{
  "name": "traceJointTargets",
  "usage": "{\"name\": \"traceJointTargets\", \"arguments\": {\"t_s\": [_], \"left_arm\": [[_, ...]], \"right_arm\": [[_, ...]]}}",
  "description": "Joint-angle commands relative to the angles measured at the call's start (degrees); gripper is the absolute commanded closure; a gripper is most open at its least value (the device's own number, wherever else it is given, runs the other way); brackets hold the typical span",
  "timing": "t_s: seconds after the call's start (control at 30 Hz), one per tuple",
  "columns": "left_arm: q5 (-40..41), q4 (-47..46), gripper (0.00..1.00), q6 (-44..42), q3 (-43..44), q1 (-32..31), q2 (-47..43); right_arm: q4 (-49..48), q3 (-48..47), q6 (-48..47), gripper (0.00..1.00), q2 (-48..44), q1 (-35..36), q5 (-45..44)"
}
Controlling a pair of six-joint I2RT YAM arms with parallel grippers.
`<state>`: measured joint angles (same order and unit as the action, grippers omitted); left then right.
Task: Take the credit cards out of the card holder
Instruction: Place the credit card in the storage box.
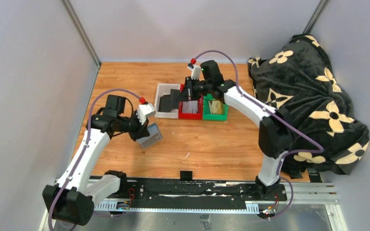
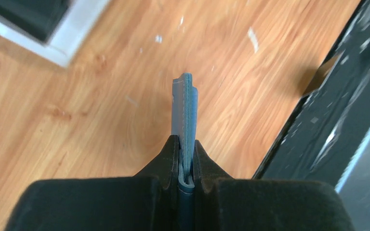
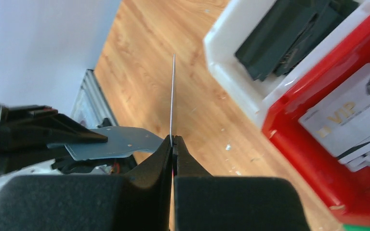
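Observation:
The card holder point(image 1: 151, 137) takes up all of my left gripper, and a black piece point(image 1: 186, 175) is waiting at the front edge, so my left gripper should put the card holder down first.
My left gripper point(image 1: 142, 129) is shut on the slate-blue card holder point(image 1: 151, 136) and holds it above the table's left half. In the left wrist view the card holder point(image 2: 185, 108) stands edge-on, folded, between the closed fingers of the left gripper point(image 2: 186, 144). My right gripper point(image 1: 183, 97) is shut on a dark credit card point(image 1: 170, 101) and holds it above the white bin. In the right wrist view the card point(image 3: 172, 96) shows only as a thin edge rising from the right gripper point(image 3: 173, 140), and the card holder point(image 3: 111, 142) is seen lower left.
A white bin point(image 1: 162, 114) with dark items point(image 3: 289, 33), a red bin point(image 1: 189, 116) with white cards point(image 3: 351, 118) and a green bin point(image 1: 215, 116) stand in a row at the table's middle back. A black flowered blanket point(image 1: 313, 106) covers the right side.

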<state>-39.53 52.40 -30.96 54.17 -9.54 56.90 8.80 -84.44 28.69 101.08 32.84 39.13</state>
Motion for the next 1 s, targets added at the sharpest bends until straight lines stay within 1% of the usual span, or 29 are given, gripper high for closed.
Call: {"name": "traceJointTargets", "arguments": {"t_s": [0.0,0.07,0.1,0.13,0.3,0.4,0.47,0.5,0.53,0.57,0.6,0.63,0.7,0.73,0.77,0.8,0.87,0.93,0.97], "left_arm": [[10.6,1.5,1.00,-19.8,-4.6,-1.0,4.2],[15.6,-2.4,1.00,-21.7,-6.7,-1.0,6.2],[16.9,-4.5,1.00,-23.5,-7.8,-1.1,6.6],[20.0,-6.9,1.00,-25.8,-9.1,-1.5,7.2],[31.2,-21.8,1.00,-34.5,-15.8,-4.0,8.0],[36.5,-34.0,0.99,-39.2,-21.2,-5.1,8.6],[40.6,-46.8,1.00,-42.0,-26.0,-6.1,8.9],[41.9,-51.0,1.00,-43.3,-28.9,-6.3,8.8],[42.3,-54.3,0.98,-44.1,-30.1,-6.4,8.5],[42.0,-55.2,0.87,-44.2,-31.3,-6.5,8.0],[41.4,-54.9,0.78,-43.1,-31.9,-6.5,6.9],[40.3,-52.3,0.73,-41.7,-31.8,-6.5,5.5],[34.9,-42.1,0.61,-39.6,-29.7,-6.5,1.6],[30.3,-37.4,0.54,-38.7,-28.5,-6.5,-1.3],[26.9,-32.5,0.50,-38.4,-27.6,-6.5,-3.2],[23.8,-27.4,0.48,-39.5,-26.9,-6.5,-4.7],[19.1,-18.1,0.47,-46.6,-26.5,-6.5,-7.2],[17.7,-12.7,0.49,-51.0,-27.1,-6.5,-8.4],[17.8,-11.4,0.49,-51.8,-27.4,-6.5,-8.5]], "right_arm": [[6.3,-10.3,-3.5,1.00,8.7,-0.2,-3.4],[8.6,-16.5,-3.9,1.00,14.5,-0.3,-4.6],[9.6,-18.5,-3.9,1.00,16.8,-0.3,-4.9],[10.3,-21.8,-3.7,1.00,19.2,-0.2,-5.1],[13.5,-32.9,-2.8,1.00,29.0,0.4,-6.4],[13.8,-37.5,-1.7,1.00,33.2,0.5,-6.7],[14.2,-39.8,-1.6,1.00,35.4,0.6,-7.0],[14.8,-40.7,-1.7,1.00,36.4,0.7,-7.6],[15.1,-41.3,-1.9,1.00,37.1,0.8,-8.2],[15.4,-41.8,-2.2,1.00,37.8,0.9,-8.8],[15.8,-42.4,-2.7,1.00,38.4,0.9,-9.3],[16.1,-42.7,-3.0,1.00,38.9,1.0,-9.7],[16.3,-42.8,-3.6,0.98,39.3,1.0,-10.6],[16.3,-42.6,-3.9,0.96,39.5,1.0,-11.0],[16.2,-42.6,-4.2,0.95,39.5,1.1,-11.6],[16.2,-42.5,-4.5,0.93,39.4,1.2,-11.9],[16.0,-42.6,-5.0,0.89,39.1,1.2,-12.3],[16.1,-42.4,-5.3,0.84,38.4,1.3,-12.6],[16.1,-42.0,-5.6,0.81,37.9,1.3,-12.9]]}}
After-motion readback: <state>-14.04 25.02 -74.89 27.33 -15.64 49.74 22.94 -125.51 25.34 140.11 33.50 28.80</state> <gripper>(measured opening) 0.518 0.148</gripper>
